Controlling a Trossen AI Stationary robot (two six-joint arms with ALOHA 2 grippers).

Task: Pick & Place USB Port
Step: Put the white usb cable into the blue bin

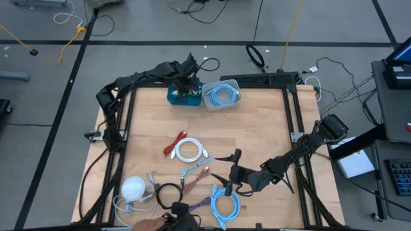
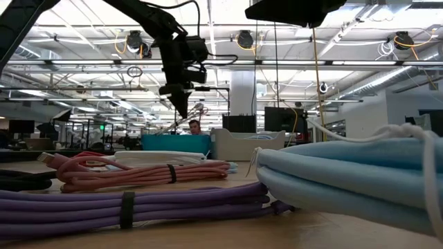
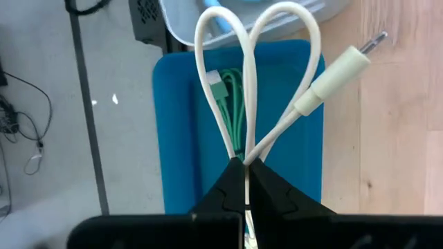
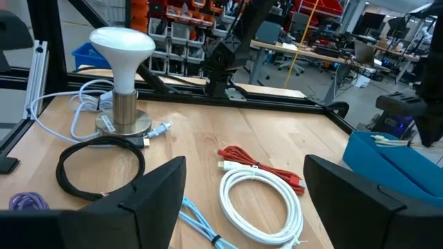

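My left gripper should keep lowering the white cable's crossing strands [image 3: 251, 152] over the open blue bin [image 3: 287, 149] until the cable loops and plug fit inside its rim, then release.
My left gripper [image 1: 186, 82] is over the blue bin [image 1: 182, 96] at the table's far edge, shut on a white cable [image 3: 249, 76] with a white plug [image 3: 333, 75]. The bin [image 3: 180, 124] holds a green cable [image 3: 235, 117]. In the low view this gripper [image 2: 181, 90] hangs above the bin [image 2: 176, 143]. My right gripper [image 1: 227, 156] is open and empty near the table's front, above the wood between a white coiled cable [image 1: 190, 151] and a light-blue coiled cable [image 1: 225, 204]. Its fingers frame the white coil [image 4: 259, 197] and a red cable [image 4: 259, 162]. My left gripper pinches the white cable between its two fingertips where several strands cross [image 3: 245, 158]. The fingers come from above, pointing down. Two loops [image 3: 221, 41] and the plug end stick out past the fingertips, clear of the bin.
A white bin [image 1: 221, 95] with a light-blue cable stands right of the blue bin. Near the front edge lie a white bulb-shaped lamp [image 1: 133, 188], a black cable [image 1: 168, 194], purple [image 2: 131, 207] and pink [image 2: 138, 173] cables. Dark frame rails run along the table's sides.
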